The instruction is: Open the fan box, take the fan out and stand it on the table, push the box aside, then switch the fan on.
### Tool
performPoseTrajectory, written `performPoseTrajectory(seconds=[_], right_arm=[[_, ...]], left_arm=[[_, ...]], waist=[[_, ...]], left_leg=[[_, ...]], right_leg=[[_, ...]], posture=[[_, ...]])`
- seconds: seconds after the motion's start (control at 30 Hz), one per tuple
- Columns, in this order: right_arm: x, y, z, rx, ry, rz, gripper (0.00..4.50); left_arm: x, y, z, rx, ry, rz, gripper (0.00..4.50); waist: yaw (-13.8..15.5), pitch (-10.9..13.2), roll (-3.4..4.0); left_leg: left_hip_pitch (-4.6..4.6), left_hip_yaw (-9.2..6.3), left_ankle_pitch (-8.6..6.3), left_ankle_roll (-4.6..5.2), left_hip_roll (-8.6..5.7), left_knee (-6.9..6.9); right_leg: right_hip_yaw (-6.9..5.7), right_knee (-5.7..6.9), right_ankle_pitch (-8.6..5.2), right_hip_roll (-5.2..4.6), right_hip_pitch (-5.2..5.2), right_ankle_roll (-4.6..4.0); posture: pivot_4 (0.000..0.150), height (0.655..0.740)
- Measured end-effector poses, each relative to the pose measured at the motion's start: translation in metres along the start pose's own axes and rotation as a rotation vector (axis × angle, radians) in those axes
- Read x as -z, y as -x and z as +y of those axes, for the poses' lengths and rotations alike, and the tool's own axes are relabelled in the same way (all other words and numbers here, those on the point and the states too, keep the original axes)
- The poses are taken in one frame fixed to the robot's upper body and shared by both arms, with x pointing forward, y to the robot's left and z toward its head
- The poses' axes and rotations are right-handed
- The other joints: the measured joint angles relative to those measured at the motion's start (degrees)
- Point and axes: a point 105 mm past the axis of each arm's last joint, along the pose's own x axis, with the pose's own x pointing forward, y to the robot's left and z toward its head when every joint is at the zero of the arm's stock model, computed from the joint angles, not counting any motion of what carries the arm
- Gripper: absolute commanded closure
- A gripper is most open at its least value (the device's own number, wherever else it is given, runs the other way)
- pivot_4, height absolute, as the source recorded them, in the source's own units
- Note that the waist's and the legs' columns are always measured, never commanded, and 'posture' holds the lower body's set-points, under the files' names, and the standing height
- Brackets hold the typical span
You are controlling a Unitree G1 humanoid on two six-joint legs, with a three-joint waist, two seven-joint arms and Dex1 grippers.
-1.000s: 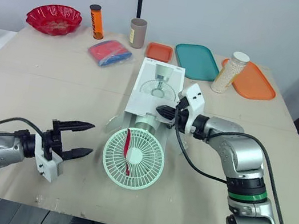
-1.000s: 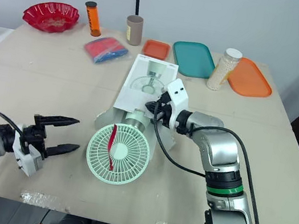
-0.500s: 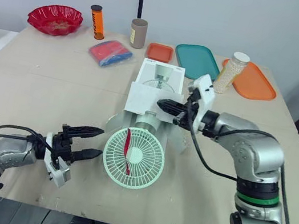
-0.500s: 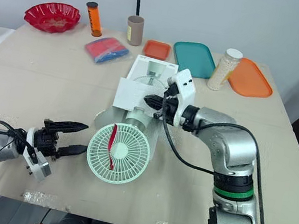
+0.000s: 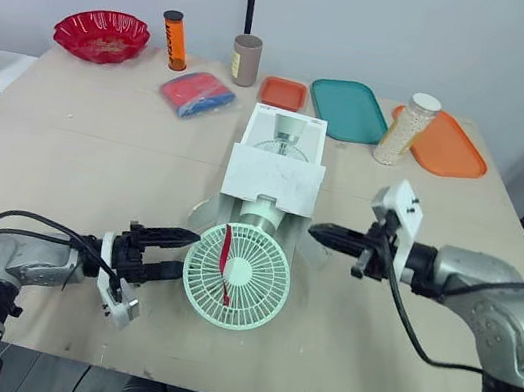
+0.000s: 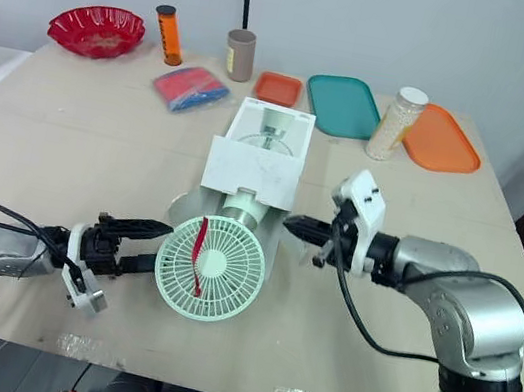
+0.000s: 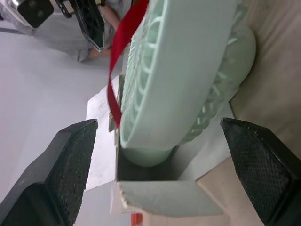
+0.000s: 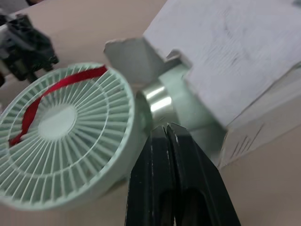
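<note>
The fan's neck (image 5: 262, 213) goes under the white flap, so I expect a hidden base to come out after the fan's head (image 5: 237, 276) when I pull.
The pale green fan (image 5: 235, 275) with a red ribbon on its grille lies at the open end of the white fan box (image 5: 274, 173), its neck still inside the flaps. My left gripper (image 5: 174, 252) is open at the fan's left rim. In the left wrist view its fingers (image 7: 70, 174) stand wide on either side of the fan head (image 7: 178, 80). My right gripper (image 5: 320, 232) is shut on nothing, just right of the box's open end and pointing at it. The right wrist view has its closed fingertips (image 8: 167, 129) near the fan's neck and the box (image 8: 235, 61).
Along the back stand a red bowl (image 5: 101, 34), an orange tube (image 5: 175, 40), a brown cup (image 5: 245, 59), a blue and red packet (image 5: 195, 95), a small orange tray (image 5: 282, 92), a teal tray (image 5: 360, 111), a jar of white beads (image 5: 404, 128) and an orange tray (image 5: 449, 143).
My right gripper has drawn back from the box top to the right and lower. My left gripper has moved right up to the fan's rim. The box flap was lifted.
</note>
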Motion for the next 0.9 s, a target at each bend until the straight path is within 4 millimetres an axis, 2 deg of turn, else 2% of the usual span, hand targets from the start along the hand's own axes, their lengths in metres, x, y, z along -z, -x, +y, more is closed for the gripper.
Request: performPoseTrajectory(seconds=[0.1,0.2,0.27,0.37,0.5,0.53,0.57,0.63,0.7,0.73,0.83,0.9], right_arm=[[0.009,0.011,0.005,-0.023,0.021,0.003,3.72],[0.004,0.021,0.014,-0.075,0.026,-0.056,2.42],[0.003,0.025,0.016,-0.093,0.025,-0.067,1.35],[0.007,0.033,0.021,-0.124,0.012,-0.074,0.17],[0.01,0.039,0.033,-0.179,0.006,-0.084,0.08],[0.012,0.04,0.036,-0.191,0.0,-0.079,0.0],[0.013,0.041,0.038,-0.196,-0.003,-0.075,0.0],[0.018,0.043,0.038,-0.19,-0.001,-0.054,0.0],[0.018,0.043,0.035,-0.162,0.014,-0.042,0.0],[0.02,0.044,0.035,-0.159,0.017,-0.03,0.0],[0.028,0.047,0.041,-0.195,0.021,0.006,0.0],[0.031,0.045,0.038,-0.173,0.039,0.024,0.0]], left_arm=[[0.0,-0.007,0.0,-0.017,-0.021,-0.017,0.0],[0.002,-0.015,0.001,-0.029,-0.061,-0.036,0.0],[0.002,-0.019,0.001,-0.027,-0.084,-0.05,0.0],[0.001,-0.023,-0.002,-0.032,-0.103,-0.067,0.0],[0.002,-0.024,-0.003,-0.031,-0.127,-0.084,0.0],[0.002,-0.025,-0.003,-0.036,-0.138,-0.086,0.57],[0.003,-0.025,-0.003,-0.037,-0.144,-0.087,0.74],[0.003,-0.026,-0.004,-0.034,-0.158,-0.096,1.63],[0.002,-0.026,-0.006,-0.038,-0.159,-0.097,1.95],[0.002,-0.026,-0.006,-0.042,-0.16,-0.098,2.41],[0.0,-0.024,-0.006,-0.032,-0.171,-0.107,2.49],[-0.001,-0.023,-0.006,-0.029,-0.17,-0.11,2.49]], waist=[[0.2,0.0,0.0],[0.2,0.0,0.0],[0.2,0.0,-0.02],[0.2,0.0,-0.01],[0.3,0.0,-0.01],[0.4,0.0,-0.02],[0.5,0.0,-0.02],[0.5,0.0,-0.02],[0.5,-0.1,-0.02],[0.6,-0.1,-0.02],[0.8,-0.1,-0.05],[0.7,-0.1,-0.04]], left_leg=[[0.0,-0.02,0.02,-0.02,-0.05,0.03],[0.02,-0.02,0.02,-0.03,-0.05,0.07],[0.04,-0.05,0.03,-0.04,-0.06,0.09],[0.05,-0.05,0.03,-0.04,-0.08,0.09],[0.05,-0.07,0.04,-0.05,-0.1,0.1],[0.05,-0.08,0.04,-0.05,-0.11,0.12],[0.05,-0.08,0.04,-0.05,-0.11,0.14],[0.07,-0.08,0.04,-0.05,-0.12,0.16],[0.08,-0.08,0.04,-0.05,-0.12,0.16],[0.08,-0.08,0.04,-0.05,-0.13,0.16],[0.07,-0.08,0.04,-0.05,-0.13,0.16],[0.1,-0.08,0.04,-0.05,-0.14,0.18]], right_leg=[[0.0,0.07,-0.04,-0.02,0.01,0.07],[0.0,0.13,-0.04,-0.01,0.02,0.07],[-0.01,0.16,-0.04,-0.02,0.05,0.07],[-0.02,0.16,-0.06,-0.03,0.08,0.1],[-0.03,0.17,-0.06,-0.04,0.1,0.1],[-0.04,0.18,-0.06,-0.05,0.11,0.11],[-0.04,0.18,-0.07,-0.05,0.11,0.11],[-0.03,0.2,-0.07,-0.05,0.12,0.12],[-0.03,0.21,-0.07,-0.04,0.13,0.12],[-0.04,0.22,-0.08,-0.05,0.12,0.13],[-0.03,0.21,-0.11,-0.06,0.13,0.17],[-0.04,0.25,-0.11,-0.07,0.14,0.17]], posture=[[0.15,0.7389],[0.15,0.7389],[0.15,0.7389],[0.15,0.7389],[0.15,0.7389],[0.15,0.7389],[0.15,0.7389],[0.15,0.7389],[0.15,0.7389],[0.15,0.7389],[0.15,0.7389],[0.15,0.7389]])
